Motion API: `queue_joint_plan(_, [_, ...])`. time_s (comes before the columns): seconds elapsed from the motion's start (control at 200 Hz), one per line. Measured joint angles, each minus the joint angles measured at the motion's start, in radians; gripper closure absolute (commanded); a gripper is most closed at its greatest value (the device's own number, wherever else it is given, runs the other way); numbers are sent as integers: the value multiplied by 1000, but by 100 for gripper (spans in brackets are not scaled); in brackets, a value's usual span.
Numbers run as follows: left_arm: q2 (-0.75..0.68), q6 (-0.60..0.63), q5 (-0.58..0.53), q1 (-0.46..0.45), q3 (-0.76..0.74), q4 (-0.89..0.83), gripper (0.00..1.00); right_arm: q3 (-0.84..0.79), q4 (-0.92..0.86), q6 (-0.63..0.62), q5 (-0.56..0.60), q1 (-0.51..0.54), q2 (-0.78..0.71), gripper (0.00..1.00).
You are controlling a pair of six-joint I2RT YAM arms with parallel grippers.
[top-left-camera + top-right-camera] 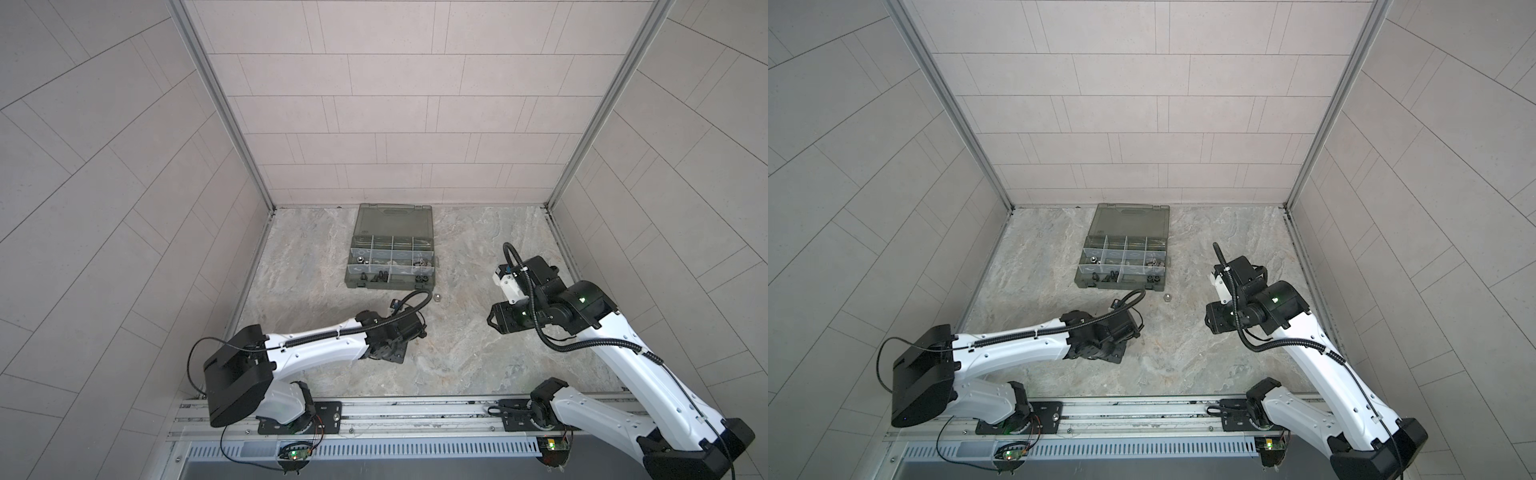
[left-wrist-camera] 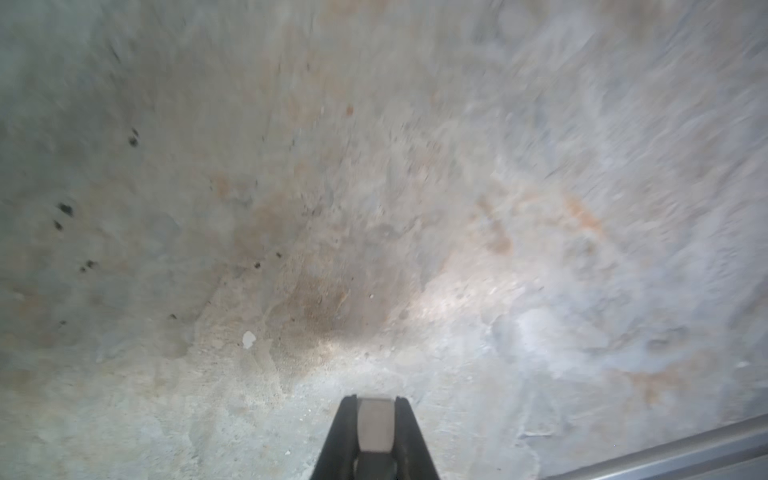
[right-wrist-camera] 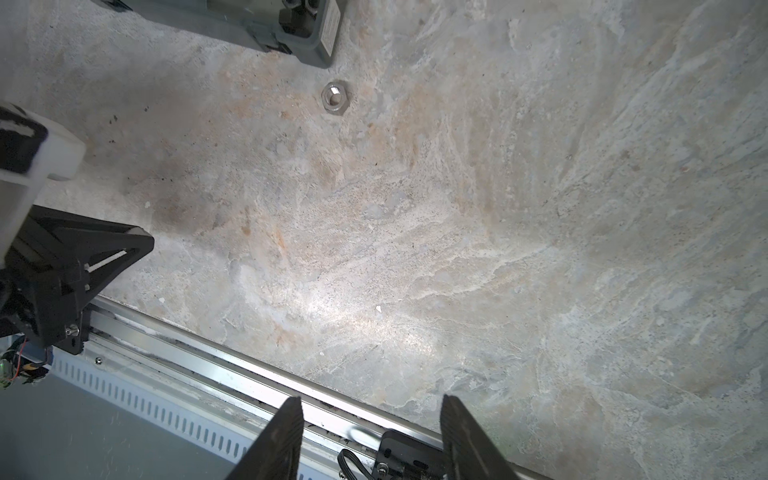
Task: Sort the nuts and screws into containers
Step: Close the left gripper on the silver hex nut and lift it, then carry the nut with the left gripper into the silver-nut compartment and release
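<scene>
I go on moving my left gripper to the cell of silver nuts [image 1: 362, 260] before I let go there, because its fingers hold a silver hex nut [image 2: 376, 425] and that cell is open.
My left gripper [image 2: 375, 401] is shut on a silver hex nut [image 2: 375, 424], close above the stone tabletop; in both top views its wrist hides the fingers. A second silver hex nut [image 1: 437, 297] [image 1: 1167, 296] [image 3: 336, 97] lies loose just in front of the case's near right corner. The open organizer case [image 1: 390, 286] [image 1: 1121, 286] stands at the back centre. Its cells hold silver nuts [image 1: 361, 260] and black pieces [image 1: 380, 276], too small to tell apart. My right gripper [image 3: 370, 415] [image 1: 493, 322] hangs open and empty to the right of the case.
The case's lid [image 1: 395, 220] lies flat toward the back wall. A metal rail [image 1: 374, 409] runs along the table's front edge, with both arm bases on it. Walls close in the back and both sides. The left arm's wrist [image 3: 62, 257] shows in the right wrist view.
</scene>
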Motion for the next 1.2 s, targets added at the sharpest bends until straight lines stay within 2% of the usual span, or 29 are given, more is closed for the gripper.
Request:
queue_joint_plan(0.09, [20,48,-2,73,95,-40,100,28,-1,-7,2,-3,15,46])
queue_joint_plan(0.285, [63,161,16,326,241,-109,100,69,-2,-14,5,-13,40,46])
queue_joint_plan(0.41, [136,228,33,470,357,-137,100,80,6,-14,4,-20,65,46])
queue_joint_plan(0.51, [212,277,42,551,446,-152,100,89,18,-14,3,-32,85,46])
queue_joint_plan(0.846, [484,372,118,699,694,-189,99,99,34,-26,-20,-115,126,46])
queue_joint_plan(1.201, [670,408,185,764,930,-224,98,175,40,-47,-27,-164,195,46])
